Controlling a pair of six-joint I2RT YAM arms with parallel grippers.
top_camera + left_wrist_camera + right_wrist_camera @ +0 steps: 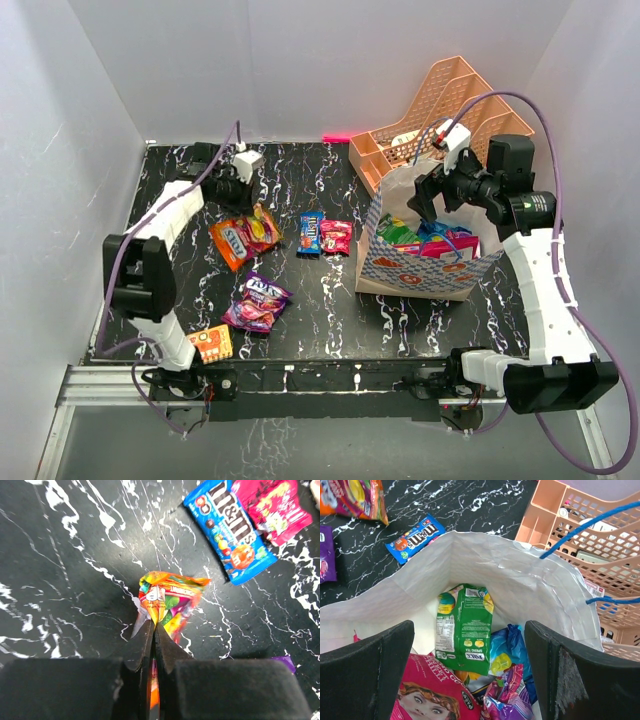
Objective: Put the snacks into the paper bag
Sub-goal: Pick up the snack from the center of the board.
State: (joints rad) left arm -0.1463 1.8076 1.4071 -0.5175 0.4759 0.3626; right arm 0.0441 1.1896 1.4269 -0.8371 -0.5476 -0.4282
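Observation:
My right gripper goes on moving toward the orange packet at its yellow end [263,222] until it can close there, because my left gripper is holding the packet and that end is free.
My left gripper [238,196] [154,625] is shut on the edge of an orange, multicoloured snack packet [245,236] [170,597] at the table's left. A blue M&M's packet [311,234] [230,530] [416,536] and a pink packet [336,236] [272,505] lie mid-table. Nearer the front lie a purple packet [258,302] and a small orange one [211,343]. The paper bag [415,275] [485,550] stands on the right. My right gripper [428,205] [469,630] hangs open over its mouth. Inside lie green [465,630], pink [430,695], blue [507,645] and purple [507,700] packets.
A peach mesh organizer [440,110] [580,520] stands right behind the bag, at the back right. The bag's blue cord handles [590,517] rise beside my right gripper. White walls close in the table on three sides.

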